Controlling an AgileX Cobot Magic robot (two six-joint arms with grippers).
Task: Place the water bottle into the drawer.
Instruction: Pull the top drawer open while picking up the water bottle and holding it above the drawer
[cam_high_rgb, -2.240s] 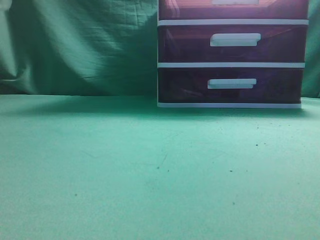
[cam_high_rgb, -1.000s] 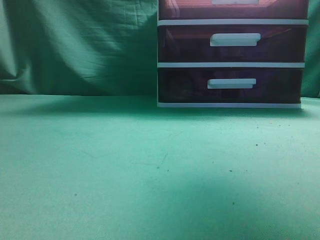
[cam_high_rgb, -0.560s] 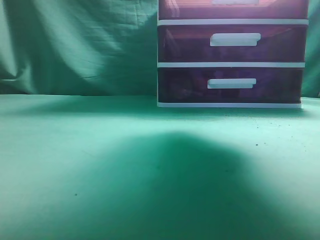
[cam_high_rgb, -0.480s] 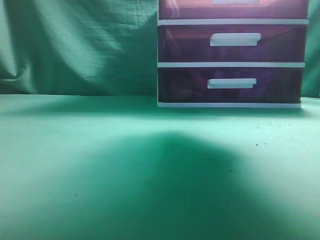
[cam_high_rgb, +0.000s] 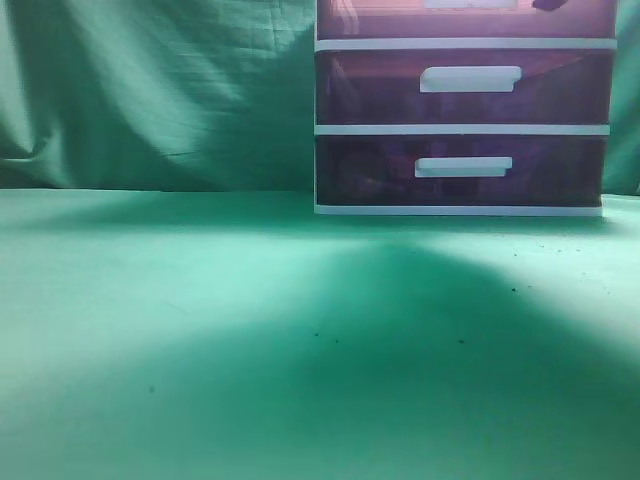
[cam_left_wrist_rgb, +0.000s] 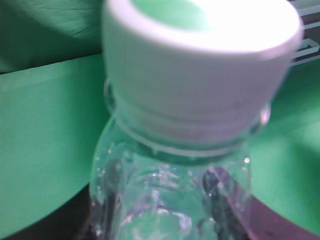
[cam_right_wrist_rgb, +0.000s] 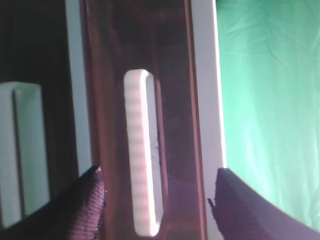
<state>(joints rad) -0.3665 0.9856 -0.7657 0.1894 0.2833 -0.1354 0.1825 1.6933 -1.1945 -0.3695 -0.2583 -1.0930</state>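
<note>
My gripper will slide the reddish-pink drawer (cam_high_rgb: 400, 22) straight out alone when it pulls the drawer's handle, because a white strip (cam_high_rgb: 465, 44) separates the drawer from those below.
In the left wrist view, a clear water bottle (cam_left_wrist_rgb: 200, 90) with a white cap fills the frame. My left gripper (cam_left_wrist_rgb: 165, 212) is shut on it below the neck, its dark fingers showing on both sides. The reddish-pink drawer (cam_high_rgb: 380, 18) sits closed at the top of the white-framed unit. In the right wrist view its front (cam_right_wrist_rgb: 175, 100) and white bar handle (cam_right_wrist_rgb: 142, 150) are close. My right gripper (cam_right_wrist_rgb: 157, 175) is open, one finger on each side of the handle and not touching it. A dark tip of the right gripper (cam_high_rgb: 548, 5) shows at the drawer's top right.
Two darker purple drawers (cam_high_rgb: 460, 90) (cam_high_rgb: 460, 170) sit below, closed. The unit stands at the back right of the green-covered table (cam_high_rgb: 200, 330). A green cloth backdrop (cam_high_rgb: 150, 90) hangs behind. A wide shadow lies over the table's middle and right.
A broad shadow has spread from the front across the table toward the drawer unit. A dark gripper tip has come into view at the top drawer's right.
</note>
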